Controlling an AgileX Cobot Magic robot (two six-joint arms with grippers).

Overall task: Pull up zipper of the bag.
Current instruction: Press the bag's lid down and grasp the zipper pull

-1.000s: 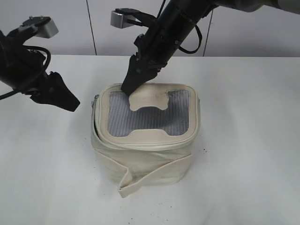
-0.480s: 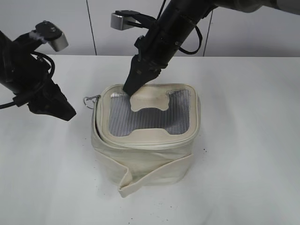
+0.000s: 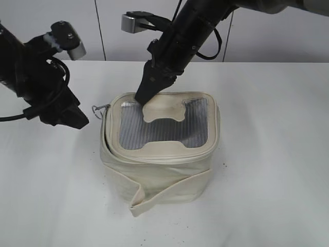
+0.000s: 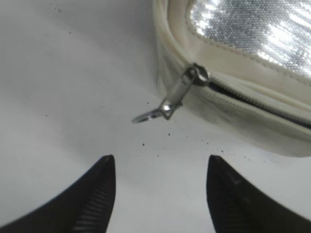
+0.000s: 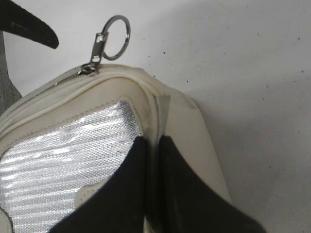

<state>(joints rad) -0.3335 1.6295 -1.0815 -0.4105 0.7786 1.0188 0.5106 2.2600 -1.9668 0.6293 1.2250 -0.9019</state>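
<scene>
A dark gap (image 3: 107, 136) runs along the lid's rim. The ring pull (image 3: 98, 110) will slide around to the front and close the gap when I pull.
The cream bag (image 3: 159, 154) stands mid-table with its grey mesh top facing up. The zipper track (image 4: 252, 104) runs under the lid rim. One silver ring pull (image 3: 100, 108) sticks out from the bag's back left corner. It also shows in the left wrist view (image 4: 167, 104) and the right wrist view (image 5: 112, 34). My left gripper (image 3: 79, 122) is open and empty, its jaws (image 4: 160, 167) a short way from the pull, over the table. My right gripper (image 3: 143, 96) is shut on the bag's lid rim (image 5: 153, 141) at the back left edge.
The loose fabric strap (image 3: 154, 191) hangs folded across the bag's front. The white table (image 3: 267, 154) carries small dark specks near the bag. A pale panelled wall (image 3: 103, 25) runs behind the table.
My left arm has swung and turned, its wrist camera moving right, with the gripper tips staying left of the bag. The ring pull now sticks out in plain sight. The right gripper has hardly moved.
</scene>
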